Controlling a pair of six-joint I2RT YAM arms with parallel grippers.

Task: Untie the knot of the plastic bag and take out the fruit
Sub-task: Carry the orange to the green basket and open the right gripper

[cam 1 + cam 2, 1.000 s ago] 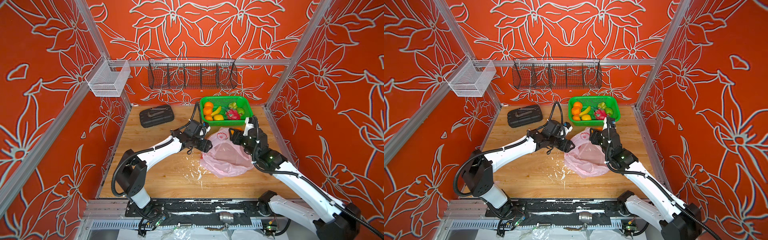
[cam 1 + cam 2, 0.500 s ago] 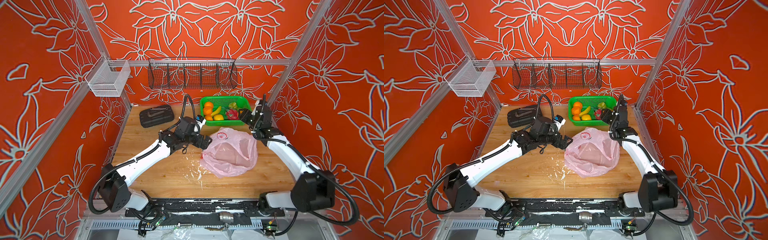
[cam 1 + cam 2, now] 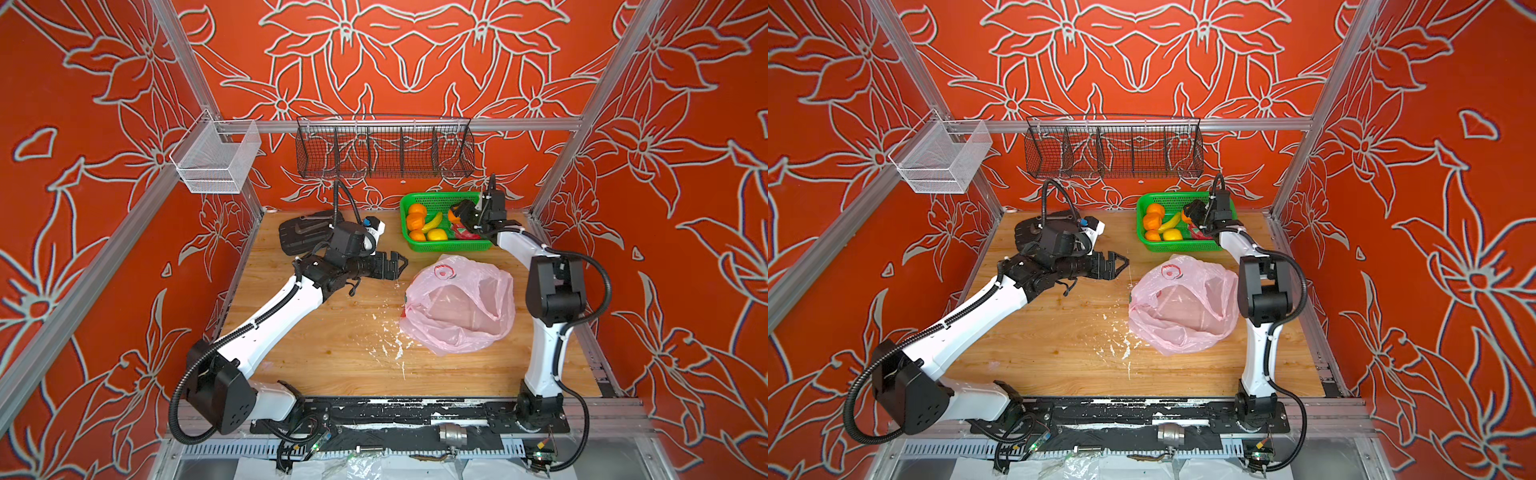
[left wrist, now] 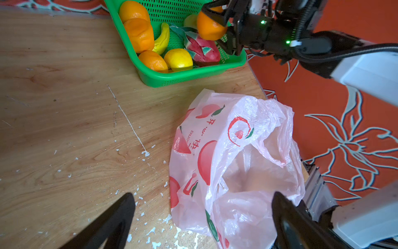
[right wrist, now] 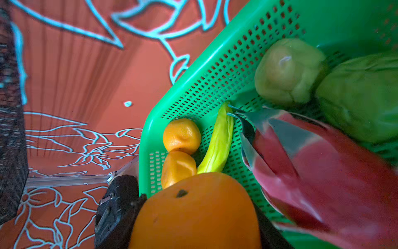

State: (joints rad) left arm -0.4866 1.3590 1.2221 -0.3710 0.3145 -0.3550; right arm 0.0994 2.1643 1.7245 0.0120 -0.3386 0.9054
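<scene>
My right gripper has the orange point(image 3: 453, 217) over the green basket, and the spot point(image 3: 434, 207) behind the banana is free. The gripper should carry on moving to that spot and let go there.
The pink plastic bag point(image 3: 457, 307) point(image 3: 1183, 303) point(image 4: 237, 163) lies slack on the wooden table with its mouth gaping. No knot shows on it. My left gripper point(image 3: 400, 264) point(image 3: 1122, 263) point(image 4: 203, 195) hovers open just left of the bag, touching nothing. Above the green basket point(image 3: 449, 248) point(image 4: 193, 75) point(image 5: 193, 71), my right gripper point(image 3: 459, 212) point(image 3: 1192, 212) point(image 5: 198, 215) is shut on an orange point(image 4: 210, 28) point(image 5: 193, 215). More fruit lies in the basket: oranges point(image 5: 182, 134), a yellow lemon-like one point(image 4: 178, 59), a dragon fruit point(image 4: 202, 49) and green ones point(image 5: 288, 71).
A yellow banana point(image 4: 162, 39) lies among the basket's fruit. A black case point(image 3: 303, 232) sits at the back left. A black wire rack point(image 3: 384, 149) and a white mesh bin point(image 3: 216, 162) hang on the walls. White flakes point(image 3: 390, 345) dot the table.
My left gripper let go of the bag's edge, opened wide and drew back to the left. My right gripper carried the orange from the bag up to above the green basket.
</scene>
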